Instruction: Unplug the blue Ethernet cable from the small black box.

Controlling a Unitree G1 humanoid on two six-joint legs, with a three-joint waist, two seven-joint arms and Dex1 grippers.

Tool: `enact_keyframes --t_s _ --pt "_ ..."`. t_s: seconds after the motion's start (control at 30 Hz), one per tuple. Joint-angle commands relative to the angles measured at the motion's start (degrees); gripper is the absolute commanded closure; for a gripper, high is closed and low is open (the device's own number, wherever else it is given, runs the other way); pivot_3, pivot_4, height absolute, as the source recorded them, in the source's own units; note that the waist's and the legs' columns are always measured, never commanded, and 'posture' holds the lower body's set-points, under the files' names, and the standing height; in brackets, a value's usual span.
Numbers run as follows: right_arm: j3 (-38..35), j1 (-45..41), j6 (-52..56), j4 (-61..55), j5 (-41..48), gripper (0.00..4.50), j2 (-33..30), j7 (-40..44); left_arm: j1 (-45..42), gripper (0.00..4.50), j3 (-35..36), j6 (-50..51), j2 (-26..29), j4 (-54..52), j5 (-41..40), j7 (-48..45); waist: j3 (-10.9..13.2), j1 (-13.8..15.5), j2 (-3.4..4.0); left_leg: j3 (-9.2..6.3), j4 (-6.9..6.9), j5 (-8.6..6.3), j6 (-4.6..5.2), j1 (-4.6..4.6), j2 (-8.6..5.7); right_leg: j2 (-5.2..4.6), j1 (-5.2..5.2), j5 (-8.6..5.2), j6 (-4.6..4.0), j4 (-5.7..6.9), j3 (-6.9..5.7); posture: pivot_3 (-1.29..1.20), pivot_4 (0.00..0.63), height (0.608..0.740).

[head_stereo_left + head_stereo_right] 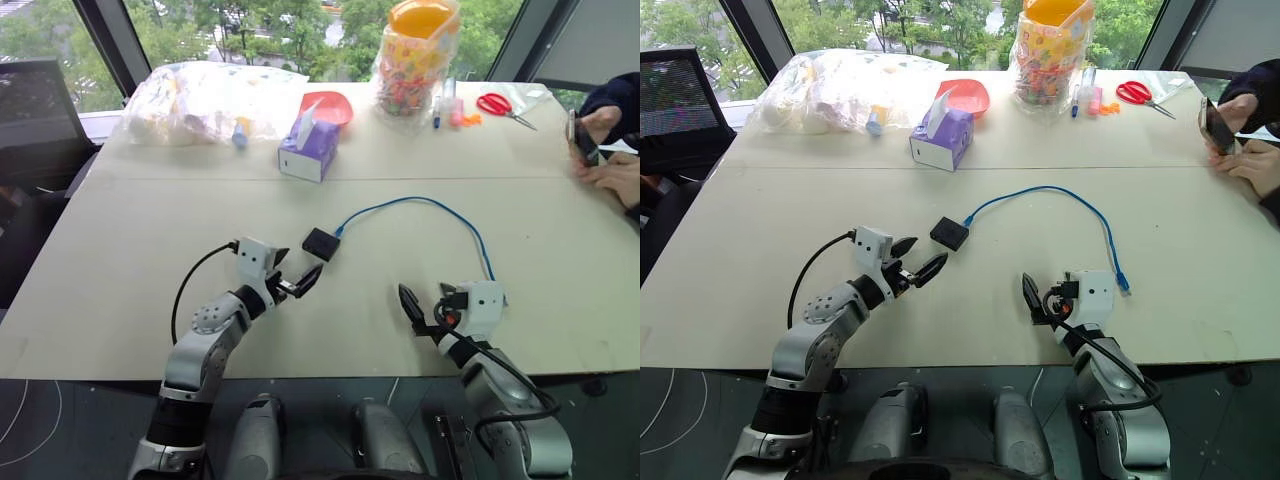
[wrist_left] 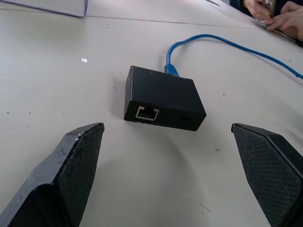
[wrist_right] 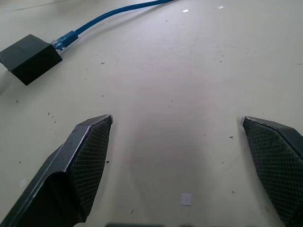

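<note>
The blue Ethernet cable (image 1: 412, 198) has its plug (image 1: 339, 231) in the small black box's far side. The cable should stay attached and trail along when I lift the box.
The small black box (image 1: 321, 243) lies flat in the middle of the table, with an empty port facing my left gripper in the left wrist view. The blue Ethernet cable (image 1: 440, 207) is plugged into the box's far side. From there it arcs right across the table, and its other end lies loose just beyond my right gripper (image 1: 428, 298). My left gripper (image 1: 298, 270) stands open a short way in front of the box (image 2: 163, 97), with nothing between its fingers. The right gripper (image 3: 176, 119) is open too, over bare table, with the box (image 3: 29, 57) off to its left.
At the back stand a purple tissue box (image 1: 310, 150), a red bowl (image 1: 335, 105), a clear plastic bag (image 1: 200, 100) and a jar of colourful items (image 1: 415, 60). Red scissors (image 1: 500, 105) lie at the back right. A person's hands (image 1: 605, 150) hold a phone at the right edge.
</note>
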Motion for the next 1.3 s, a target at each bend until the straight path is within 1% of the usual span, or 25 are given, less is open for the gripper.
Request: enact_keyframes --t_s 0.03,0.17,0.23,0.33,0.5,0.6,0.77,0.87,0.93,1.0,1.07,1.13,1.2,1.3 --pt "-0.67 0.49 0.27 -3.40 0.96 0.00 -0.39 -0.10 0.45 0.02 0.05 0.11 -0.07 -3.14 -1.23 -0.23 0.00 -0.01 0.00 0.00 0.00 0.00 0.00 0.00 0.00 0.00 0.00 0.00 0.00 0.00 0.00 0.00 0.150 0.735" --pt "-1.54 0.47 1.15 -4.08 1.94 0.00 -0.85 0.22 0.81 0.02 0.58 1.48 0.38 -3.82 -3.47 -1.52 0.00 -0.01 0.00 0.00 -0.02 0.00 0.00 0.00 0.00 0.00 0.00 0.00 0.00 -0.03 0.00 0.00 0.150 0.735" --pt "-2.04 -0.03 2.70 -4.59 4.21 0.00 -2.23 2.22 0.71 0.02 0.04 2.50 1.21 -4.85 -4.64 -3.06 0.00 -0.02 0.00 0.00 -0.02 0.00 0.00 -0.01 0.00 0.00 0.00 0.00 0.00 -0.03 0.00 0.00 0.150 0.735" --pt "-0.96 0.33 4.14 -6.15 5.77 0.00 -3.84 4.08 1.03 0.02 0.47 3.52 2.65 -5.91 -6.09 -4.67 0.00 -0.03 0.00 0.02 -0.03 0.00 0.00 0.00 0.00 0.00 0.01 0.00 0.00 -0.05 0.00 0.00 0.150 0.735" --pt "0.31 0.46 6.63 -7.50 8.62 0.00 -7.46 8.16 -0.35 0.02 1.44 5.54 4.92 -5.16 -8.24 -6.89 0.01 0.00 0.00 0.01 -0.06 0.00 0.00 0.01 0.00 0.01 0.01 0.00 0.00 -0.06 0.00 0.00 0.150 0.735" --pt "0.54 0.53 7.87 -8.37 9.95 0.00 -11.43 11.84 -3.30 0.02 2.35 8.52 7.07 -2.73 -10.72 -9.77 0.02 0.10 -0.02 0.01 -0.06 0.00 0.00 0.00 -0.01 0.00 0.03 0.01 -0.01 -0.10 0.00 0.00 0.150 0.735" --pt "-0.22 -0.53 10.84 -11.08 13.61 0.00 -16.76 15.10 -5.97 0.02 2.76 15.16 13.48 -2.43 -16.33 -18.26 0.02 -0.22 -0.03 0.02 -0.11 0.00 0.01 0.02 -0.01 0.03 0.02 0.02 -0.03 -0.12 -0.01 0.00 0.150 0.735" --pt "-4.47 -7.16 16.27 -11.02 18.68 0.00 -25.00 19.33 -12.42 0.02 2.99 19.26 17.15 2.00 -18.62 -23.47 0.08 -0.11 -0.05 0.02 -0.17 0.01 0.02 0.03 -0.02 0.04 0.00 0.02 -0.03 -0.13 -0.01 0.00 0.150 0.735" --pt "-6.53 -11.52 19.70 -11.03 23.24 0.00 -27.99 20.12 -15.01 0.02 2.81 20.34 19.10 3.46 -19.09 -26.26 0.09 -0.04 -0.09 0.00 -0.02 0.02 0.03 0.02 -0.01 0.07 0.01 0.10 -0.12 -0.13 -0.01 0.00 0.150 0.735" --pt "-6.38 -17.77 23.02 -9.97 25.57 0.00 -32.67 22.39 -17.74 0.02 2.45 20.93 21.08 5.16 -19.11 -29.22 0.09 -0.03 -0.09 -0.01 0.01 0.02 0.03 0.05 -0.01 0.07 0.08 0.10 -0.13 -0.14 -0.02 0.00 0.150 0.735" --pt "-4.83 -23.92 25.00 -7.09 26.12 0.00 -36.64 25.08 -19.78 0.02 1.68 20.56 22.19 6.95 -18.24 -31.21 0.10 -0.10 -0.08 -0.01 -0.01 0.01 0.03 0.01 -0.01 0.07 0.04 0.10 -0.13 -0.16 -0.02 0.00 0.150 0.735" --pt "0.32 -31.12 24.81 -2.71 22.81 0.00 -41.46 29.35 -21.13 0.02 1.05 19.59 23.05 8.27 -17.14 -32.94 0.10 -0.15 -0.08 0.00 -0.11 0.01 0.03 -0.02 -0.01 0.08 -0.01 0.10 -0.12 -0.22 -0.02 0.00 0.150 0.735" --pt "9.72 -41.25 18.75 5.44 15.15 0.00 -45.54 38.48 -21.77 0.02 0.55 18.29 23.79 8.90 -16.03 -34.10 0.13 -0.23 -0.05 0.08 -0.18 0.02 0.04 -0.01 -0.01 0.07 -0.06 0.10 -0.12 -0.27 0.01 0.00 0.150 0.735" --pt "22.44 -54.25 9.28 17.53 3.56 0.00 -46.52 49.02 -21.14 0.02 0.59 17.47 24.55 7.46 -15.59 -34.49 0.18 -0.35 -0.06 0.13 -0.31 0.02 0.05 -0.01 -0.01 0.09 -0.17 0.10 -0.11 -0.31 0.03 0.00 0.150 0.735"
